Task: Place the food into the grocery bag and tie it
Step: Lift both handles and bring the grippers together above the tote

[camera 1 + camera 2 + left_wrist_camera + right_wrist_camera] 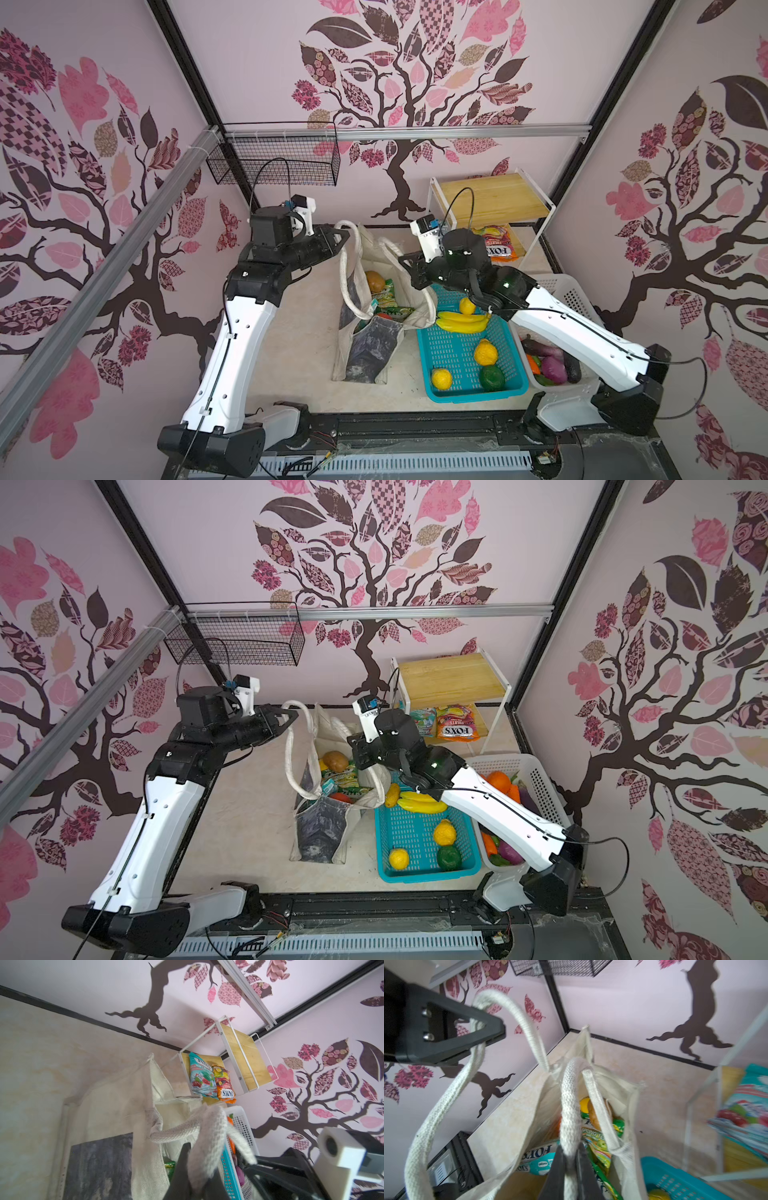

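Observation:
One handle's loop (pixel 344 269) is standing tall and open toward the other handle (pixel 391 249). My left gripper goes on moving the loop across the bag until the handles meet, before it lets go.
The cream grocery bag (pixel 365 353) (pixel 320 833) stands open mid-table. A brown toy piece (pixel 375 281) and green snack packets (pixel 386 300) (pixel 593 1140) of the food lie inside it. My left gripper (pixel 343 237) (pixel 293 717) (pixel 201 1167) is shut on one long cream handle (pixel 343 270) (pixel 209 1136) and holds it up at the bag's far left. My right gripper (pixel 405 262) (pixel 353 746) (pixel 571 1159) is shut on the other handle (pixel 569 1105) above the bag's right rim. In the right wrist view the left gripper's fingers (pixel 483 1028) pinch their loop.
A teal basket (pixel 440 345) right of the bag holds bananas (pixel 461 322), yellow fruits (pixel 485 352) and a green one (pixel 492 376). Right of it a white basket (pixel 559 289) holds vegetables. A shelf (pixel 490 199) at the back right carries snack packets (pixel 500 245). A wire basket (pixel 274 162) hangs on the back wall.

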Available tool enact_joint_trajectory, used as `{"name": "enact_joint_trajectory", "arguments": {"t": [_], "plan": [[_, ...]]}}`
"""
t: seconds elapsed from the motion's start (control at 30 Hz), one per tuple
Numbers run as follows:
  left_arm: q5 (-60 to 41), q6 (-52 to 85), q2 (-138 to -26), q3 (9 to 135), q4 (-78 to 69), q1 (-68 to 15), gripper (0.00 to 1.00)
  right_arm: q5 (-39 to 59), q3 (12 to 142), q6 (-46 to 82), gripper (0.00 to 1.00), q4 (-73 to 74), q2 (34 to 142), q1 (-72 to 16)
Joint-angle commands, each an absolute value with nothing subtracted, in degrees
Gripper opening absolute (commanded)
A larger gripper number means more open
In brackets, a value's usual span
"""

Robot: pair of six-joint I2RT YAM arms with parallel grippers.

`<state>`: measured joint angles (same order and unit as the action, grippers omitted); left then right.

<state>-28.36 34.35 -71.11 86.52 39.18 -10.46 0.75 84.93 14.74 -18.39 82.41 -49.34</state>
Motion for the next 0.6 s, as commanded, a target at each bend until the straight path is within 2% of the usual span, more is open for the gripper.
{"name": "enact_joint_trajectory", "arguments": {"t": [0.0,0.1,0.3,0.43,0.57], "plan": [[-22.8,31.2,-72.6,91.2,43.3,-15.6,0.0,7.2,84.8,14.4,0.0,-12.6,84.5,-51.9],[-17.1,27.5,-75.5,95.2,50.6,-19.1,0.0,14.5,84.9,17.1,0.0,-11.5,86.0,-52.3],[-19.3,29.4,-75.8,94.4,47.0,-20.0,0.0,16.8,77.6,18.3,0.0,-2.9,83.9,-52.4],[-13.6,27.5,-79.0,99.3,50.1,-24.7,0.0,22.6,72.0,19.2,0.0,4.8,81.1,-52.3],[-15.9,27.5,-83.1,101.8,51.1,-26.2,0.0,22.6,66.9,18.9,0.0,9.9,77.9,-52.3]]}}
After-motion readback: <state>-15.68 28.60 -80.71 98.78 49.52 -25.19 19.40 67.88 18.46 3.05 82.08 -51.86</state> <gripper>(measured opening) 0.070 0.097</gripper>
